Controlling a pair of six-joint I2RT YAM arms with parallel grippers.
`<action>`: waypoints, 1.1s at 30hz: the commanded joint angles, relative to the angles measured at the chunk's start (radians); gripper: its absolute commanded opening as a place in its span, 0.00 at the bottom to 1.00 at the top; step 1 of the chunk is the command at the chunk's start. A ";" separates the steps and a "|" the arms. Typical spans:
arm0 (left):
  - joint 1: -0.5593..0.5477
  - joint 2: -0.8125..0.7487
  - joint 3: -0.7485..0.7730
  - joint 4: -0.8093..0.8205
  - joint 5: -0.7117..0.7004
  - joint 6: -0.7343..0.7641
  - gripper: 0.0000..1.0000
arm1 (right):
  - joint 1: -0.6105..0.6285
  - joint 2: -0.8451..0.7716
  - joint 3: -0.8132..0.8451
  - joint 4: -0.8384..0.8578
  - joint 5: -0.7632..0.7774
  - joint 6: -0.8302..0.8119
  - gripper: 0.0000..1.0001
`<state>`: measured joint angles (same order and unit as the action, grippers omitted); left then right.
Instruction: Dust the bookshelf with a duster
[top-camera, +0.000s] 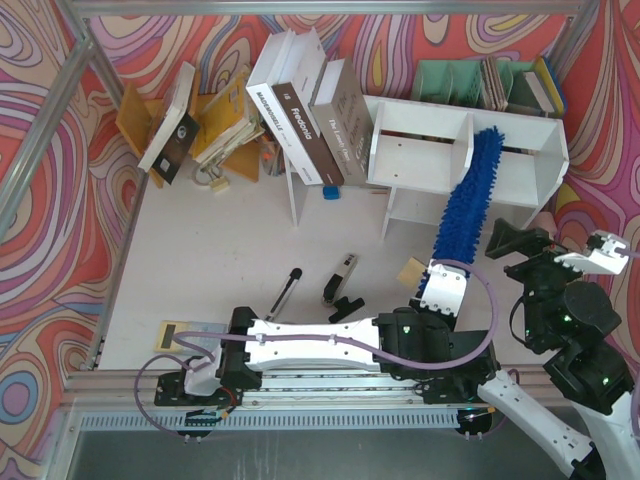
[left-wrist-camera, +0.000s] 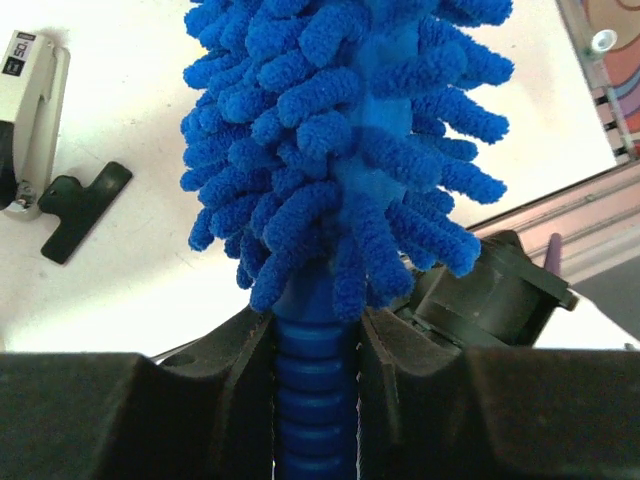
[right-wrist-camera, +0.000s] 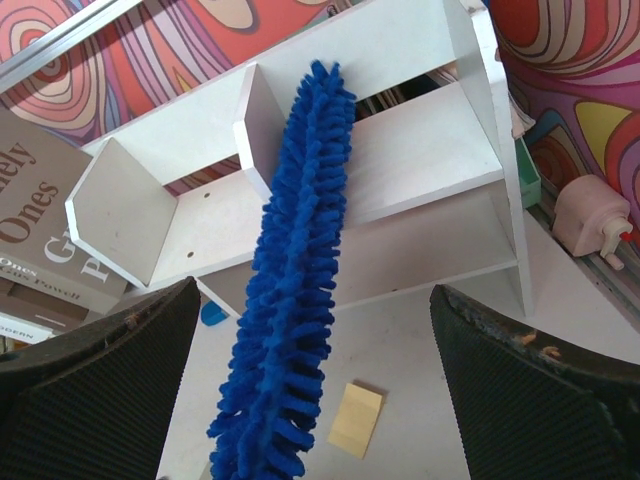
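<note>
My left gripper needs to sweep the duster back toward the bookshelf's end panel (top-camera: 553, 178) by the pink dispenser before it pulls the duster out, because the duster lies against the bookshelf's central divider (top-camera: 465, 152).
The duster (top-camera: 465, 205) is a long blue fluffy strip that slants up from my left gripper (top-camera: 438, 292) to the bookshelf (top-camera: 420, 160). Its tip lies against the white top board, just right of the central divider. In the left wrist view the jaws are shut on the ribbed blue handle (left-wrist-camera: 315, 390), and the duster (left-wrist-camera: 340, 130) fans out above my left gripper (left-wrist-camera: 315, 335). My right gripper (top-camera: 520, 250) hovers open to the right of the duster, holding nothing. In the right wrist view my right gripper (right-wrist-camera: 315, 385) has its black fingers (right-wrist-camera: 100, 390) wide apart, framing the duster (right-wrist-camera: 295, 270) and the bookshelf (right-wrist-camera: 420, 160).
Large books (top-camera: 305, 110) lean against the shelf's left end. A pale green file organiser (top-camera: 480, 85) stands behind it. A black-and-silver hand tool (top-camera: 340, 280), a black pen (top-camera: 285, 290) and a yellow note pad (top-camera: 410, 272) lie on the table. A pink dispenser (right-wrist-camera: 590, 215) stands beyond the shelf's right end.
</note>
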<state>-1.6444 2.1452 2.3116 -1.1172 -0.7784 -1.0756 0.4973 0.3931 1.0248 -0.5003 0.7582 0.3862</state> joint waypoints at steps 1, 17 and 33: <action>-0.002 -0.034 -0.047 -0.023 -0.067 -0.046 0.00 | -0.002 -0.024 0.004 -0.024 -0.005 0.011 0.86; -0.022 0.000 0.050 -0.042 -0.118 0.002 0.00 | -0.001 -0.049 -0.025 -0.048 -0.016 0.053 0.86; -0.022 -0.055 -0.063 0.019 -0.091 0.034 0.00 | -0.003 -0.059 -0.038 -0.044 0.006 0.032 0.86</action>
<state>-1.6829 2.1242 2.2620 -1.1221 -0.9035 -1.0664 0.4973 0.3416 0.9974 -0.5446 0.7444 0.4339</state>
